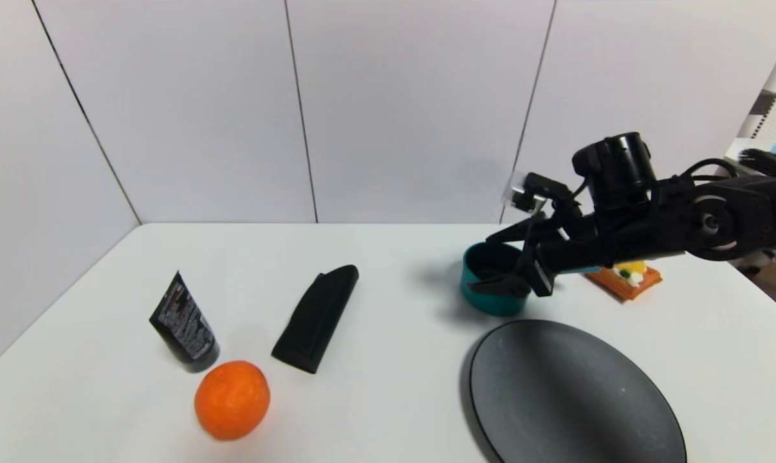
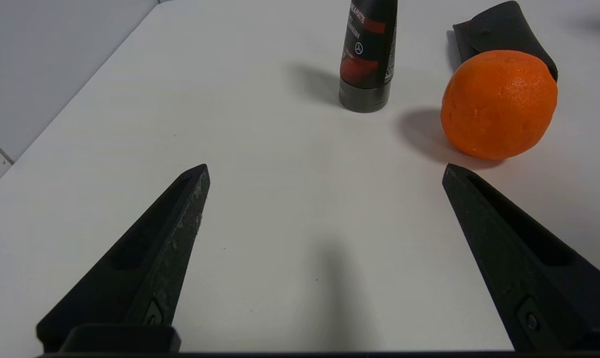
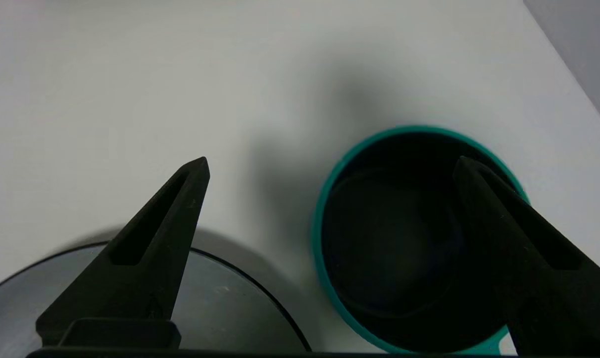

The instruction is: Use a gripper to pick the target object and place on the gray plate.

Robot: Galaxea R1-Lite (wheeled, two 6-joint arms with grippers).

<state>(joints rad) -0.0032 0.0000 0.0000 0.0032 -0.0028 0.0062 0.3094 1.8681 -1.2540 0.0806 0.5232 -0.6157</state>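
My gripper will make the teal saucepan [image 1: 491, 299] tip sideways from its pinched side when it lifts it, because one finger hovers inside the saucepan's rim and the other outside.
The teal saucepan [image 1: 491, 302] stands on the white table just behind the gray plate [image 1: 568, 392]; my arm hides most of its handle. My right gripper [image 1: 498, 262] hovers open over the pan. In the right wrist view, the right gripper [image 3: 330, 164] has one finger [image 3: 504, 223] over the saucepan's [image 3: 325, 199] dark inside. Its other finger [image 3: 160, 228] is over the edge of the gray plate [image 3: 230, 308]. Nothing is held. My left gripper [image 2: 325, 169] is open and empty above the table, out of the head view.
An orange waffle toy [image 1: 626, 280] lies right of the pan, behind my arm. An orange [image 1: 231, 399], a black tube [image 1: 183, 325] standing on its cap and a black case [image 1: 317, 318] sit on the left half. The table's right edge is close to the plate.
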